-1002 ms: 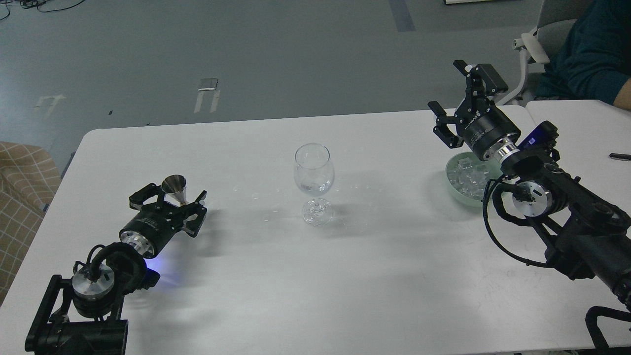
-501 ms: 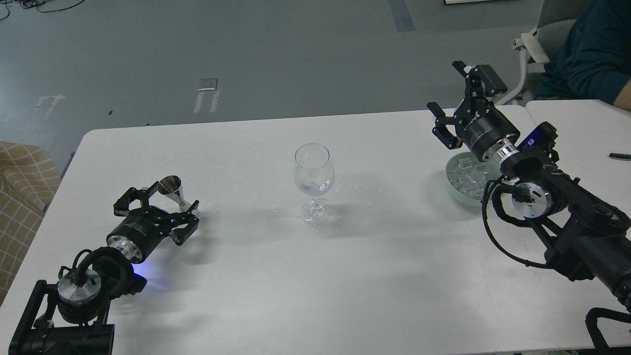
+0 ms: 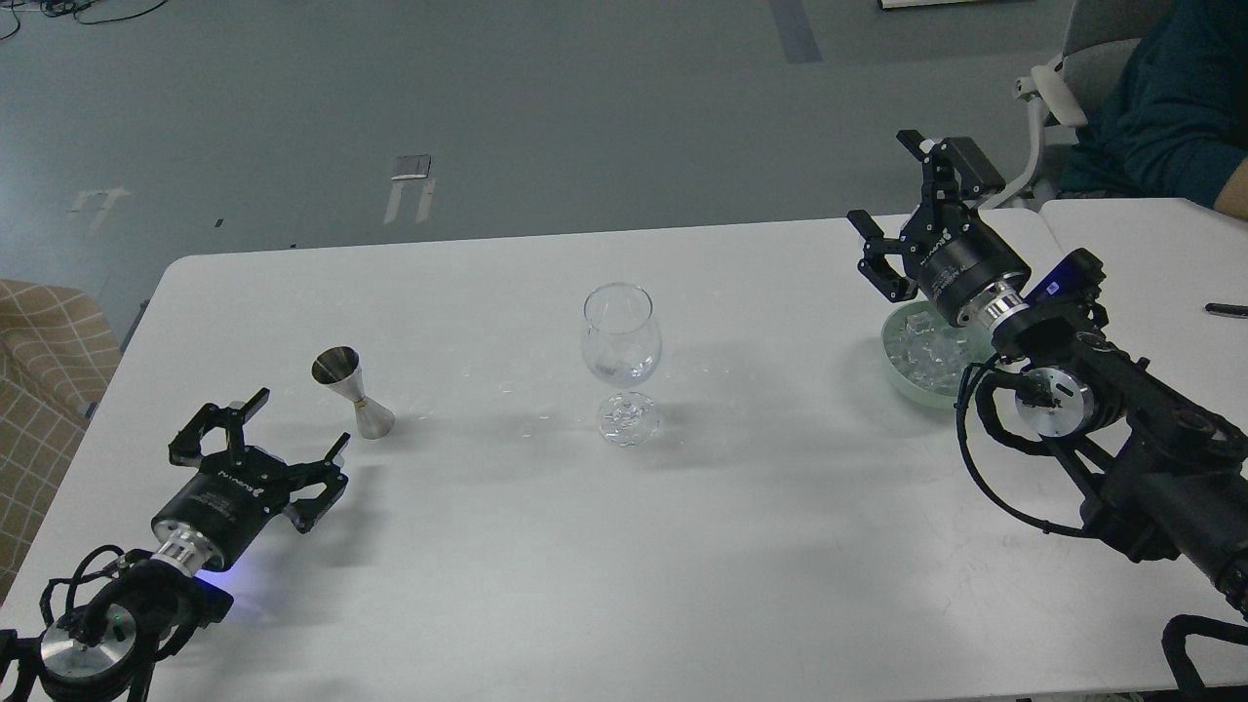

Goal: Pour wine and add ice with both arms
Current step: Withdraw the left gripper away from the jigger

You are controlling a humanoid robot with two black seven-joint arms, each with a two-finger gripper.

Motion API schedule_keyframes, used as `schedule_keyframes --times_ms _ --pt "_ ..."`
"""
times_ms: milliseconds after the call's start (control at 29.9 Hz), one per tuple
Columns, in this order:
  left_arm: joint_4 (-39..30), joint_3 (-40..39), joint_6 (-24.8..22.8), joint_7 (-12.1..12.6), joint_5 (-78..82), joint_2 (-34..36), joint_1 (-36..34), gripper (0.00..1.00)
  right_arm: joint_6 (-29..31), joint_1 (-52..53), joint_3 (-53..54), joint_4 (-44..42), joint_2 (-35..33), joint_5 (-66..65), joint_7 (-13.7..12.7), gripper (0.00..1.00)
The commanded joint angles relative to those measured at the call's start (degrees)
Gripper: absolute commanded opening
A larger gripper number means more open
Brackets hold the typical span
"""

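Observation:
I expect an ice cube (image 3: 924,335) to come loose and the pale green bowl to stay in place when I lift, because separate edges show (image 3: 932,353) among the heaped cubes.
A clear stemmed wine glass (image 3: 621,336) stands upright mid-table with a little clear wine low in its bowl. A small steel jigger (image 3: 353,391) stands upright on the table to its left. My left gripper (image 3: 297,426) is open and empty, below and left of the jigger, apart from it. A pale green bowl (image 3: 895,366) of ice cubes (image 3: 921,346) sits at the right. My right gripper (image 3: 890,180) is open and empty, raised above the bowl's far side.
The white table (image 3: 682,546) has small water drops near the glass. A seated person (image 3: 1165,107) and a white chair are at the far right. A black pen (image 3: 1226,310) lies on the adjoining table. A tan checked seat (image 3: 39,380) is at the left.
My left gripper has let go of the jigger and pulled back down and left, leaving it standing. My right gripper has barely moved.

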Motion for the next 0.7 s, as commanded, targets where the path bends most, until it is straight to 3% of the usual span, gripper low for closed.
schedule_keyframes --times_ms 0,301,468,668 --pt "0.05 -1.33 -1.35 -0.01 -0.01 2.03 1.45 0.98 -0.4 -0.91 0.0 3.9 -2.95 -0.43 -0.1 1.0" --pt "0.23 -1.42 -1.35 -0.01 11.83 16.09 -3.63 0.98 -2.34 -4.95 0.0 16.56 -17.1 -10.53 -0.1 1.0" --pt "0.05 -1.42 -1.35 -7.34 27.82 16.71 -15.14 0.97 -6.37 -6.53 0.0 22.62 -26.32 -26.49 -0.01 1.0" --pt "0.05 -0.46 -1.35 -10.95 31.54 15.83 -22.97 0.97 -12.96 -8.64 0.0 24.13 -29.41 -48.74 0.17 1.0"
